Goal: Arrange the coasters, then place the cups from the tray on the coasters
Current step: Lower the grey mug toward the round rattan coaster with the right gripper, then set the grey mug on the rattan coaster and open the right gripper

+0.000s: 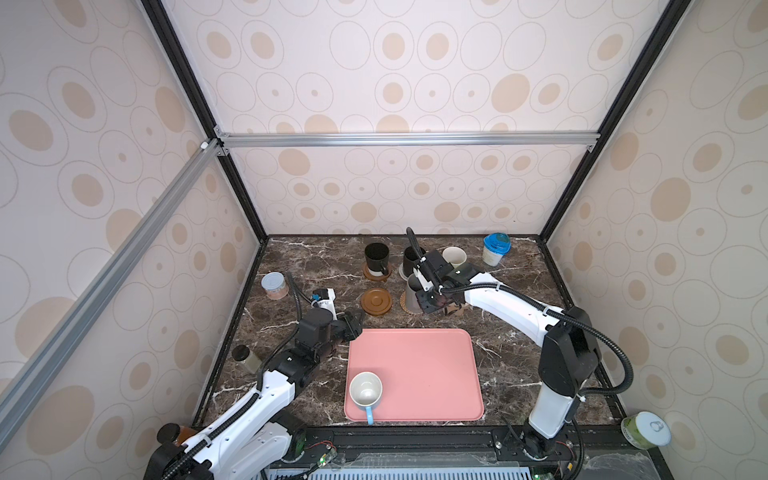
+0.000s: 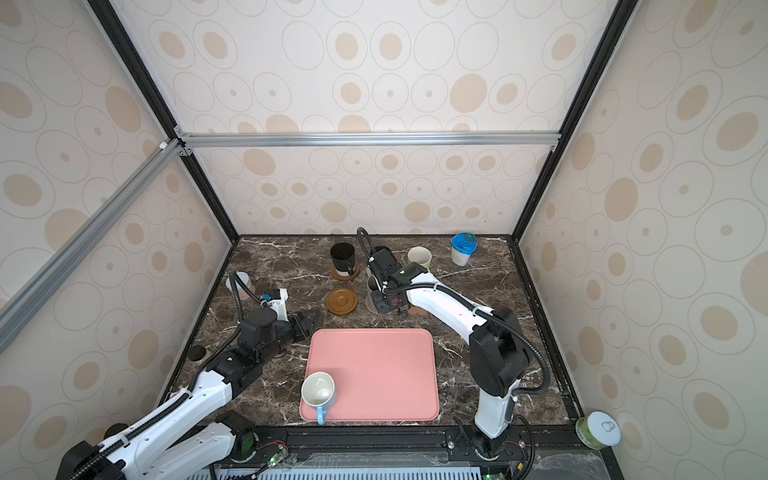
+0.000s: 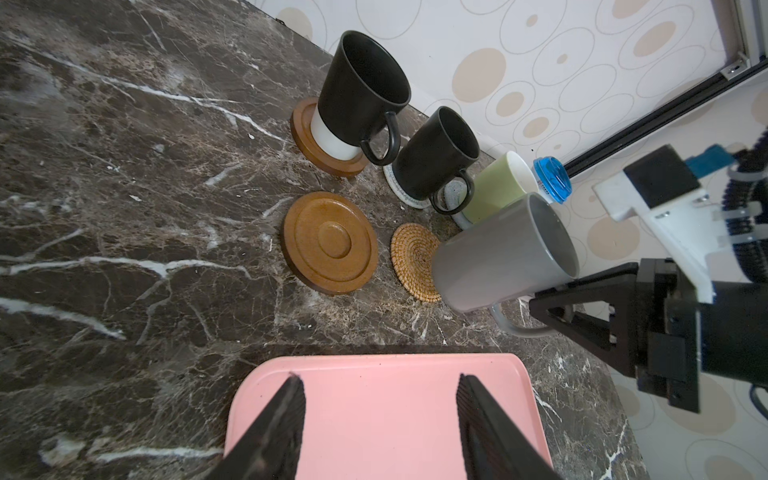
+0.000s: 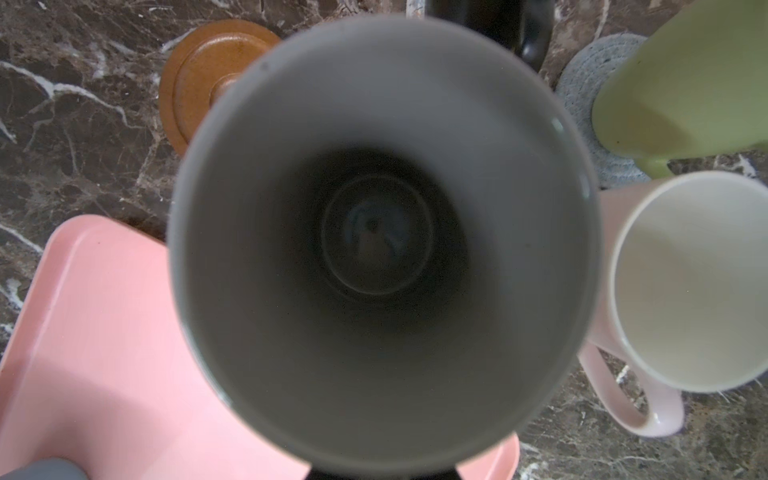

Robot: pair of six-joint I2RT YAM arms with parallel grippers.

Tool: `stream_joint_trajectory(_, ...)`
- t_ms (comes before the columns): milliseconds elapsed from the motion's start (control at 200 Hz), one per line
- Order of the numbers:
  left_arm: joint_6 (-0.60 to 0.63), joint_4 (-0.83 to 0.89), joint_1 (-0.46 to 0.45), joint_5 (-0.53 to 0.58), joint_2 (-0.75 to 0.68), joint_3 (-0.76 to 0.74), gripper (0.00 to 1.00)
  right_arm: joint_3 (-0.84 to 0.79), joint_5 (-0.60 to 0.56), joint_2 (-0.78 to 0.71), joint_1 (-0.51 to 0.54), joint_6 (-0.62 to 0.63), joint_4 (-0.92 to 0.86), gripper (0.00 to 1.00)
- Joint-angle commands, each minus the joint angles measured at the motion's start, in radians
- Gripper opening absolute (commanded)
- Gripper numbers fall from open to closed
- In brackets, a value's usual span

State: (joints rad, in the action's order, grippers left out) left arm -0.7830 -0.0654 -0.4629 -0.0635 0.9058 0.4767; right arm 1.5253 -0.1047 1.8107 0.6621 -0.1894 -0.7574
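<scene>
The dark grey mug's opening faces up over the empty tan rattan coaster, so my right gripper keeps going down until the mug's base rests there.
My right gripper is shut on the dark grey mug, which hangs tilted over the tan rattan coaster; whether its base touches I cannot tell. This mug fills the right wrist view. A brown ringed coaster lies bare beside it. One black mug stands on a brown disc, another on a whitish woven mat, and the light green mug on a grey-blue mat. The pale pink mug stands nearby. A light blue mug is on the pink tray. My left gripper is open over the tray's corner.
A blue-lidded white tub stands at the back right. A grey-lidded jar sits at the left, and a dark-capped jar by the left edge. A green can rests outside the front right corner.
</scene>
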Motion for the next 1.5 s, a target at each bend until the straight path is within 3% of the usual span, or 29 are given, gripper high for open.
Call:
stream_joint_trajectory(0,-0.011,0.015,0.000,-0.004,-0.017,0.000,0.59,0.061,-0.003,0.013,-0.012,0.063,0.062,0.05)
stream_joint_trajectory(1496,0.001,0.067,0.000,0.017,-0.082,-0.006,0.60,0.107,-0.001,0.134,-0.055,0.070,0.130,0.05)
